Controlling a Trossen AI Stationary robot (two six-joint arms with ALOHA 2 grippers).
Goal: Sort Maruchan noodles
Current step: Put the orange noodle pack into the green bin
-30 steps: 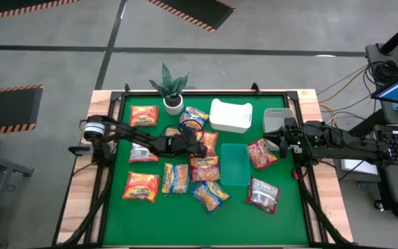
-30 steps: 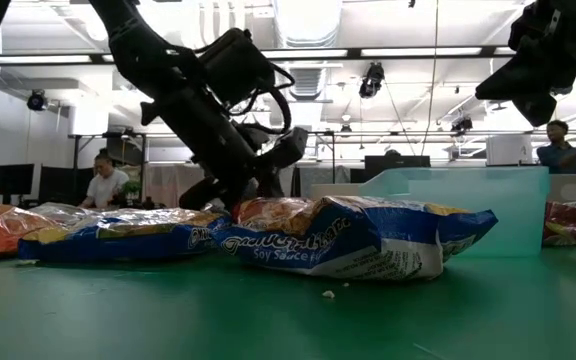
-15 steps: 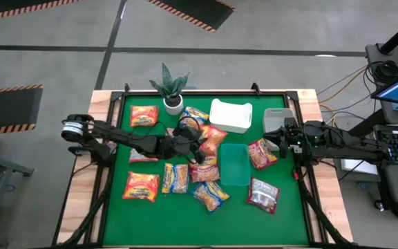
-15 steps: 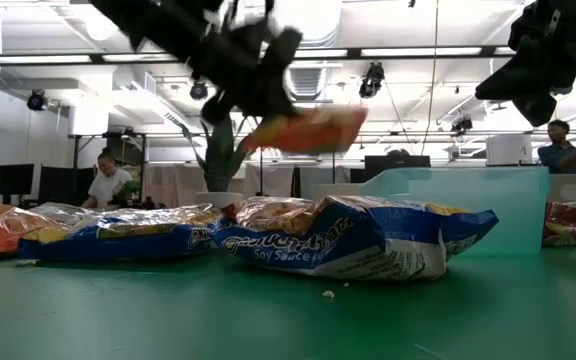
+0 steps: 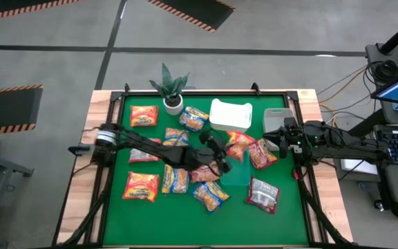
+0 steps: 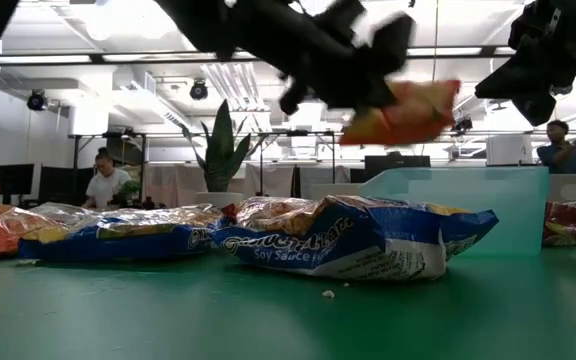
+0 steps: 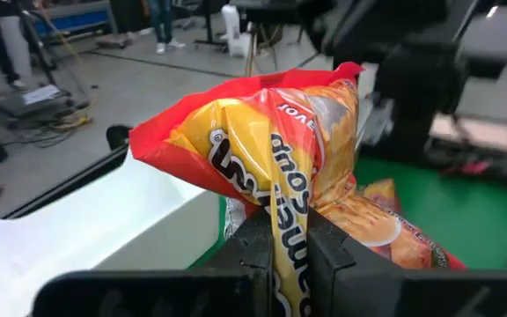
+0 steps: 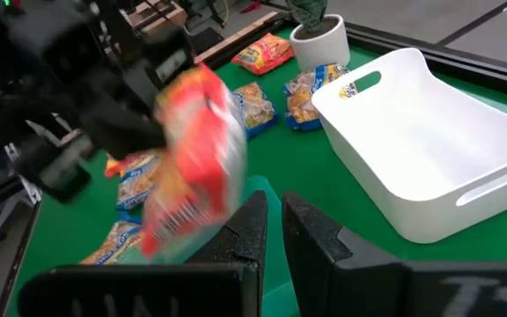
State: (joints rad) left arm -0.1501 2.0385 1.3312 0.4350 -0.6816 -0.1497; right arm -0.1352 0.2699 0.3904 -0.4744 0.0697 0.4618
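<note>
The orange-and-yellow packet (image 6: 423,108) is hanging above the clear tray's rim (image 6: 458,170) and the way down is clear, so the robot's left gripper should go on lowering it until it touches the tray, and then let go.
My left gripper (image 5: 224,155) is shut on an orange-and-yellow Maruchan packet (image 5: 236,145), held in the air between the white tub (image 5: 230,115) and the clear tray (image 5: 235,168). The low view shows that packet (image 6: 404,108) well above the pile. Other packets lie flat on the green mat: orange ones (image 5: 144,115) (image 5: 141,186), yellow-and-blue ones (image 5: 194,117) (image 5: 175,178) (image 5: 210,196), and a dark red-and-silver one (image 5: 262,194). My right gripper (image 5: 284,135) waits, shut, at the table's right edge over the grey bin (image 5: 276,119). My left gripper pinches the packet between its two fingers (image 7: 255,251) at one end (image 7: 289,220), where the wrapper is crumpled. It reaches in from the table's left. The packet sticks out past the fingertips toward the right, lifted clear of everything.
A potted plant (image 5: 172,92) stands at the far edge beside the tub. More packets (image 5: 261,153) lie next to the clear tray's right side. People stand in the room beyond the table (image 6: 98,180) (image 6: 558,145).
My left gripper has taken the orange-and-yellow packet off the middle of the pile, lifted it clear and carried it toward the table's right, to the gap between tub and tray. The other packets and my right arm stayed put.
</note>
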